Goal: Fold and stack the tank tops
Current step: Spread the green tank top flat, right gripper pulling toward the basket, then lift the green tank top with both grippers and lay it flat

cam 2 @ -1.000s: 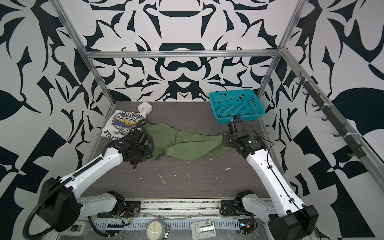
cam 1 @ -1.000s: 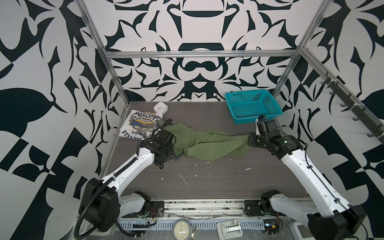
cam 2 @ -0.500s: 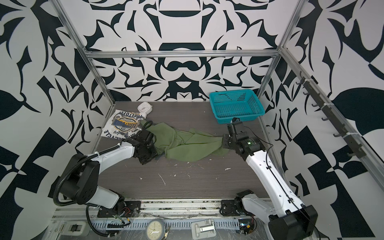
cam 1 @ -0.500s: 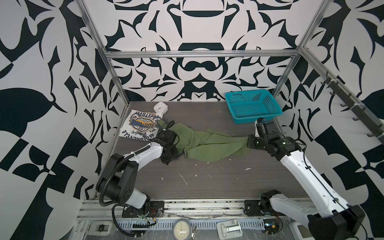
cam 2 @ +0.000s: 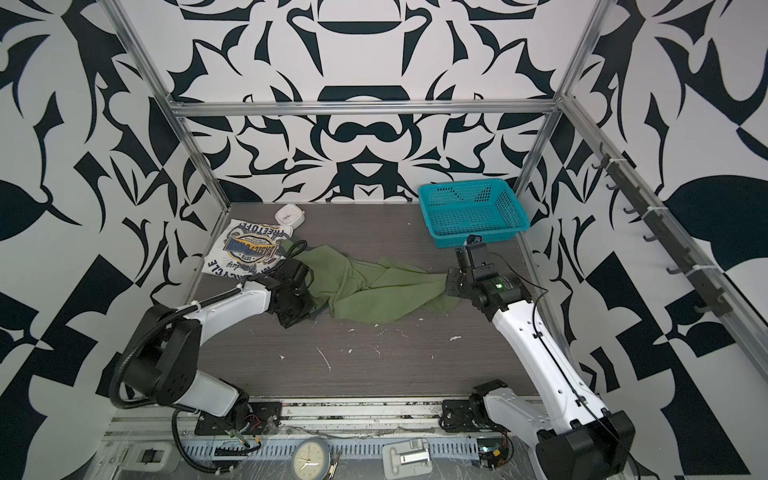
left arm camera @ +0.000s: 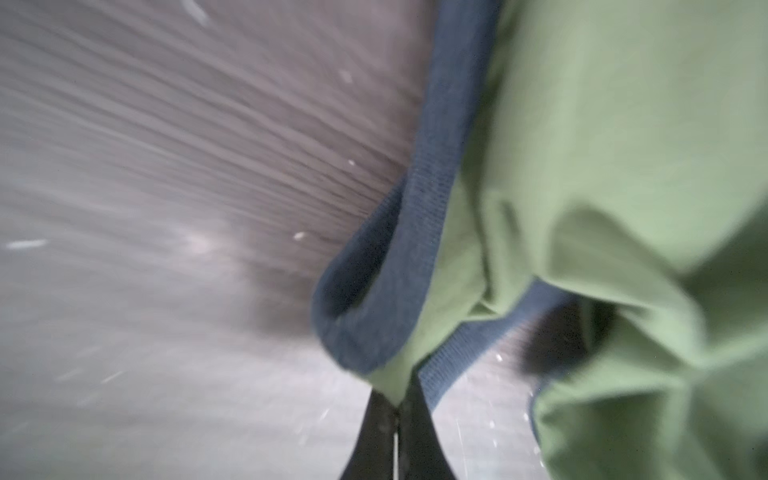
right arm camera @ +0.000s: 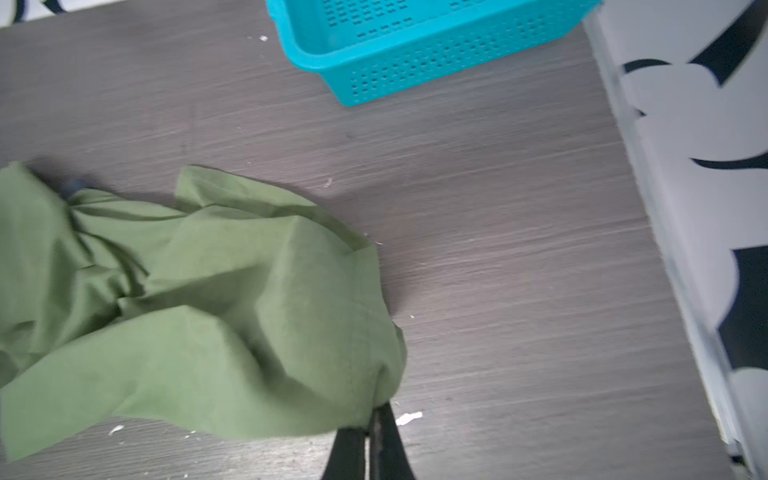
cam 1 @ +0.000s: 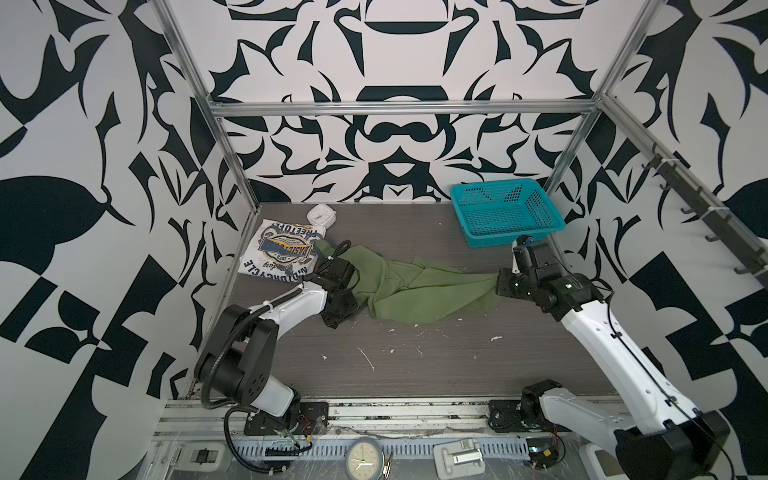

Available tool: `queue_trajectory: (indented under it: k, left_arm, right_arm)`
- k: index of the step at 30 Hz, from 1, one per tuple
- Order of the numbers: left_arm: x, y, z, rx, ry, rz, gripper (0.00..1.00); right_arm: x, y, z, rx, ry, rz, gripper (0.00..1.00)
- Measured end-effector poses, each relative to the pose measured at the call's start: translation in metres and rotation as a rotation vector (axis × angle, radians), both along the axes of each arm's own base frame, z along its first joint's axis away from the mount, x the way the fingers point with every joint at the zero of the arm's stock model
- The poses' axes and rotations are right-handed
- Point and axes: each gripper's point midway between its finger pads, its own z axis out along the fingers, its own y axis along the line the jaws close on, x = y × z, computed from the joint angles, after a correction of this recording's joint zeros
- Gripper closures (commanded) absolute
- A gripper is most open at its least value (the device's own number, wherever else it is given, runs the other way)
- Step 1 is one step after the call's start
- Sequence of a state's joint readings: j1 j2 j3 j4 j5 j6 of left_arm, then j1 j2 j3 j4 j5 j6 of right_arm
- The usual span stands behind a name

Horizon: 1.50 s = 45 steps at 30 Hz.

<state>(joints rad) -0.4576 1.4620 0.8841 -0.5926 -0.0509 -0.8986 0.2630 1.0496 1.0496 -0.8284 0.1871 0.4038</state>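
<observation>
The olive green tank top is bunched in folds (cam 1: 400,281). My left gripper and my right gripper should lift it high and spread it flat before I fold it.
The olive green tank top (cam 1: 419,291) (cam 2: 374,293) lies crumpled across the middle of the table, stretched between both grippers. My left gripper (cam 1: 347,297) (cam 2: 305,299) is shut on its left end; in the left wrist view the jaws (left arm camera: 397,401) pinch green cloth (left arm camera: 602,145) beside the blue-grey trim (left arm camera: 436,174). My right gripper (cam 1: 500,286) (cam 2: 451,284) (right arm camera: 376,409) is shut on the right end of the green cloth (right arm camera: 208,311). The white tank top (cam 1: 282,253) (cam 2: 245,251) lies folded at the back left, emblem up.
A teal basket (cam 1: 505,212) (cam 2: 471,214) (right arm camera: 415,41) stands at the back right, just behind my right wrist. A small white box-like object (cam 1: 321,215) (cam 2: 289,214) sits behind the white top. White scraps (cam 1: 365,357) dot the front of the table. Patterned walls close in on both sides.
My left gripper reached the green top's left end and shut on it, while that arm's elbow swung back and down. The right gripper kept its hold and barely moved.
</observation>
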Motion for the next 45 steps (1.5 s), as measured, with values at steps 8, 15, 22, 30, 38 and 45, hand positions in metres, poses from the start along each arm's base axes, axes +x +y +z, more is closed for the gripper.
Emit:
queue_trajectory:
  k: [8,15,22,30,38,45]
  left_arm:
    - [0.006,0.086,0.230,0.037,-0.683,0.232,1.00]
    - [-0.024,0.143,0.248,0.183,-0.752,0.395,1.00]
    - [0.019,0.122,0.131,0.242,-0.325,0.244,1.00]
    - [0.032,0.122,0.104,0.115,-0.234,0.255,1.00]
    - [0.136,0.124,0.186,-0.056,-0.360,0.287,1.00]
    - [0.189,0.134,0.394,-0.116,-0.821,0.242,1.00]
  right_arm:
    - [-0.007,-0.031,0.068,-0.104,-0.148,-0.084,1.00]
    - [-0.031,-0.047,0.110,-0.104,-0.296,-0.135,1.00]
    - [-0.014,-0.033,0.058,-0.093,-0.154,-0.096,1.00]
    - [0.007,-0.015,-0.008,-0.074,0.050,-0.049,1.00]
    - [0.097,-0.014,0.083,0.117,-0.128,-0.097,1.00]
    - [0.129,-0.014,0.246,0.249,-0.506,-0.064,1.00]
